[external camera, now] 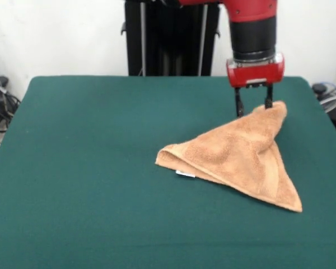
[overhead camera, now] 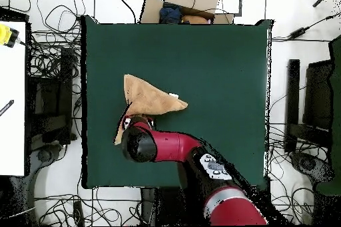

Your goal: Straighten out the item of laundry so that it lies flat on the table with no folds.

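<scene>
The towel (external camera: 235, 151) will open and show more label hidden beneath when the robot's gripper swings it, because a white label (external camera: 185, 174) peeks from under the towel's near edge.
The item of laundry (external camera: 241, 157) is a tan terry towel folded into a triangle on the right part of the green table (external camera: 89, 168). A small white label (external camera: 185, 174) shows at its near-left edge. The far corner of the towel rises slightly towards my gripper (external camera: 253, 105). The gripper stands open, with its two black fingers apart at that corner, and the right fingertip (external camera: 268, 102) touches the cloth's peak. From overhead, the towel (overhead camera: 150, 98) lies left of the table's (overhead camera: 220, 71) middle. There my red wrist (overhead camera: 138, 143) covers the towel's lower corner and hides the gripper.
The towel's corner under the gripper lies near the table's far right edge (external camera: 302, 78). Beyond the table are tangled cables (overhead camera: 50, 58), a cardboard box (overhead camera: 190, 1), a white bench (overhead camera: 12, 98) and dark equipment (overhead camera: 313, 104).
</scene>
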Robot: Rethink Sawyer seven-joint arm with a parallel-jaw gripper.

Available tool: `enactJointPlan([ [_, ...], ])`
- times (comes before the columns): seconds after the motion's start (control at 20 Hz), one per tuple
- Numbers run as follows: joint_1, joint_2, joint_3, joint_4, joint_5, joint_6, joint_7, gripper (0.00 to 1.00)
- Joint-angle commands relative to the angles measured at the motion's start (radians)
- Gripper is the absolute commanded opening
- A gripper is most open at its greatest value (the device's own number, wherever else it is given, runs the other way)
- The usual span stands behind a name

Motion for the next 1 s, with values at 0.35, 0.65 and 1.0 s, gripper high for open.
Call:
enactJointPlan([
  [0.35,-0.108,-0.282,0.088,0.094,0.121,0.331,0.132,1.0],
  [0.65,-0.094,-0.35,0.083,0.097,0.154,0.388,0.14,1.0],
  [1.0,-0.019,-0.063,0.06,-0.05,0.151,0.145,0.205,1.0],
])
